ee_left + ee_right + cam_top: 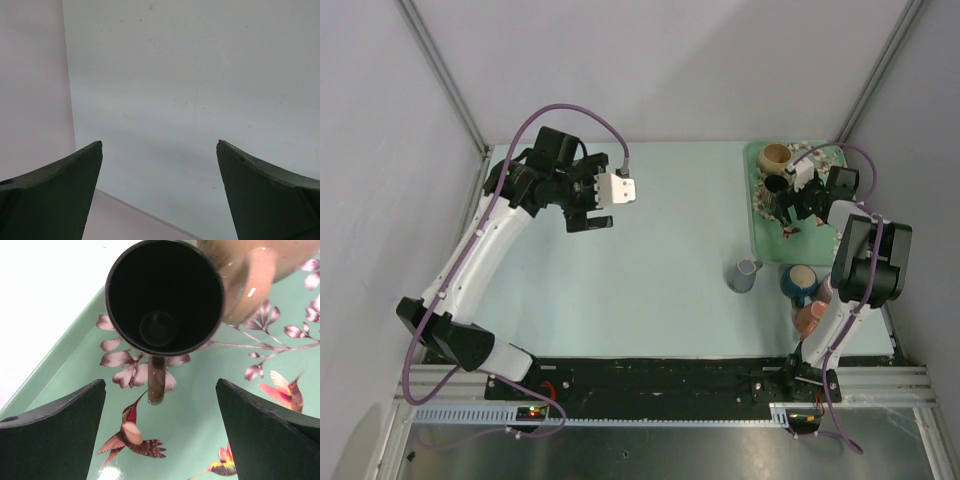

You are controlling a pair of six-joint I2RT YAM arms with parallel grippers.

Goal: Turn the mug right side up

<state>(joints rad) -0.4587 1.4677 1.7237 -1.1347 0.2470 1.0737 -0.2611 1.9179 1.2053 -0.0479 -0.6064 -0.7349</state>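
My right gripper keeps going to the grey mug's handle [757, 265] and closes there, because the black mug [776, 185] is standing with its opening up and that handle is free.
A black mug [164, 295] stands mouth up on the green bird-patterned tray [200, 430], its handle [156, 380] pointing toward my right gripper [160, 390]. That gripper is open and empty, just short of the handle, with a finger on each side. In the top view the black mug [775, 186] sits behind the right gripper [788, 208]. A tan mug [250, 275] stands upright right against the black one. My left gripper [605, 195] is open and empty, held above the table at the back left; its wrist view shows only bare table [200, 100] and walls.
A grey mug [744, 274], a blue mug [798, 283] and a pinkish mug [810, 318] stand on the table near the right arm's base, in front of the tray [820, 240]. Walls close the left, back and right sides.
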